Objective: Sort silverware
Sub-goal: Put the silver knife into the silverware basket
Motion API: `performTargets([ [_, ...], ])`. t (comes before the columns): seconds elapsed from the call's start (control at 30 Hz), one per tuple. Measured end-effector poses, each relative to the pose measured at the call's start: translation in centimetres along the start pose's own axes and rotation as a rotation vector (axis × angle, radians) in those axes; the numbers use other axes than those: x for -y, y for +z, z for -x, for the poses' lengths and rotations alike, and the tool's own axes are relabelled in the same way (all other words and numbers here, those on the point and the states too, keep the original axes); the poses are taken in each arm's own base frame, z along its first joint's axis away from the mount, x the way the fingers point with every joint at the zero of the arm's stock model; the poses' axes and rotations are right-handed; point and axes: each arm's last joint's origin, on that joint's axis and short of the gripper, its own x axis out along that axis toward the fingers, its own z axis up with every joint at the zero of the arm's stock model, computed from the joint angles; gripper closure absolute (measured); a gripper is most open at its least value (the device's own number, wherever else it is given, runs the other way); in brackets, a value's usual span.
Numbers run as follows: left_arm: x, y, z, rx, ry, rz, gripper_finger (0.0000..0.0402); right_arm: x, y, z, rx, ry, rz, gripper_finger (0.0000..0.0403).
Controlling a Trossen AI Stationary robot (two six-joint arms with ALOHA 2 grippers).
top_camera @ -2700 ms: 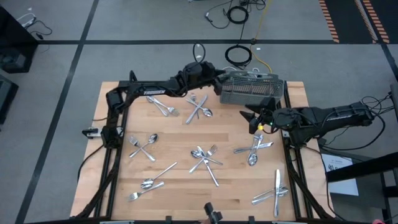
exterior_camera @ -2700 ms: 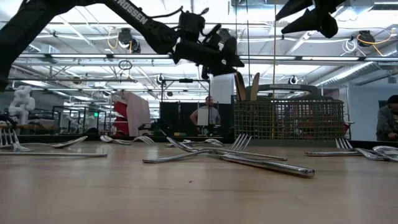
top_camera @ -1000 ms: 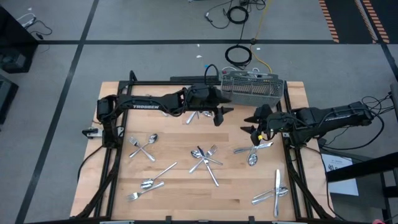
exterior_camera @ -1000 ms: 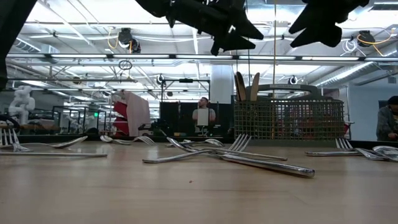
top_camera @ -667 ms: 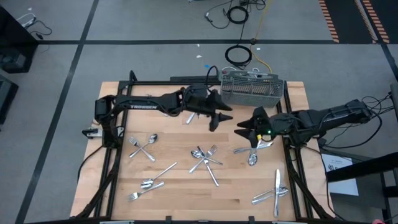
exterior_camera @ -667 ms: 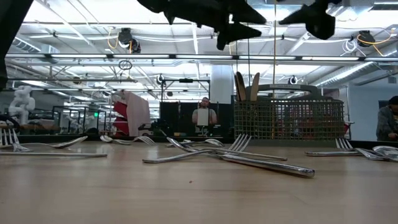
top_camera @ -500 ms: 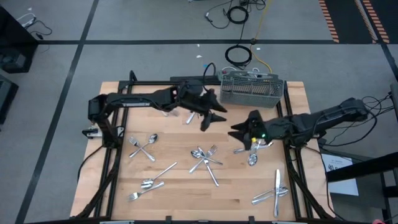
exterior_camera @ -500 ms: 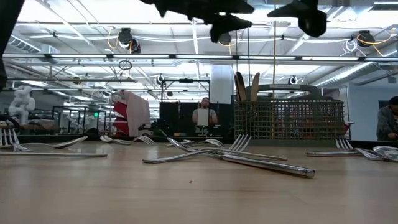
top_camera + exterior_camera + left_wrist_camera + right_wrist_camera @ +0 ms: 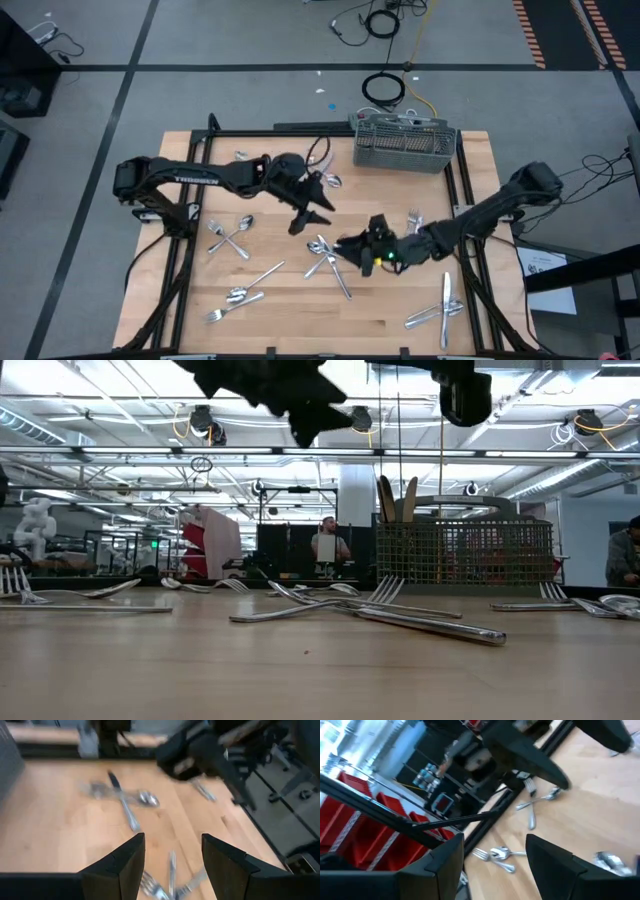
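I should back my right gripper off first, since it crowds my left gripper beside the middle heap [image 9: 333, 246], while my left gripper reaches down to the crossed utensils [image 9: 352, 607].
The silverware lies in small heaps on the wooden table: a crossed heap in the middle [image 9: 330, 255], others at the left [image 9: 229, 236], near left [image 9: 243, 290], near right [image 9: 438, 308], right [image 9: 413, 222] and far middle [image 9: 322, 180]. My left gripper [image 9: 308, 218] hangs open above the table, just on the far left side of the middle heap, with nothing between its fingers [image 9: 172, 865]. My right gripper [image 9: 345, 248] hangs open right beside that heap on its right, also with nothing between its fingers [image 9: 495, 865]. In the low view both stay high above the heap [image 9: 360, 610].
The grey mesh caddy [image 9: 403, 142] stands at the table's far edge, right of the middle, with utensils upright in it [image 9: 397, 498]. Black frame rails run along the table's left and right sides. The two grippers are close to each other over the middle. People stand in the room behind.
My left gripper has swung from beside the caddy toward the near edge and a little left, ending over the table's middle. My right gripper has gone far toward the table's left and somewhat nearer, rolling as it went, up to the middle heap. Both stayed open. The silverware has not moved.
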Motion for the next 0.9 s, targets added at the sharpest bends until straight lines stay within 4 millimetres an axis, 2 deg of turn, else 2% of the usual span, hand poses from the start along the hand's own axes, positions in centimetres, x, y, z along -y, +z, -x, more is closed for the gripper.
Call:
performTargets([
  [0.2,1.5,-1.1,-1.1,-0.039,0.037,0.004,0.0201,0.5,-2.6,0.2,-0.040,-0.065,-0.037,0.0200],
  [0.4,2.3,-1.7,-2.3,-0.057,0.193,-0.022,0.0201,0.6,-3.3,0.7,-0.070,-0.085,-0.029,0.0200],
  [0.57,2.2,-2.2,-4.2,-0.035,0.182,-0.011,0.0201,-0.1,-3.1,1.5,-0.066,-0.061,0.037,0.0200],
  [0.73,1.9,-3.4,-6.3,-0.035,0.173,0.060,0.0201,-1.8,-2.1,3.6,0.000,-0.022,0.130,0.0200],
  [0.9,1.7,-3.9,-6.7,-0.059,0.190,0.167,0.0201,-3.1,-0.8,6.0,0.024,0.000,0.223,0.0200],
])
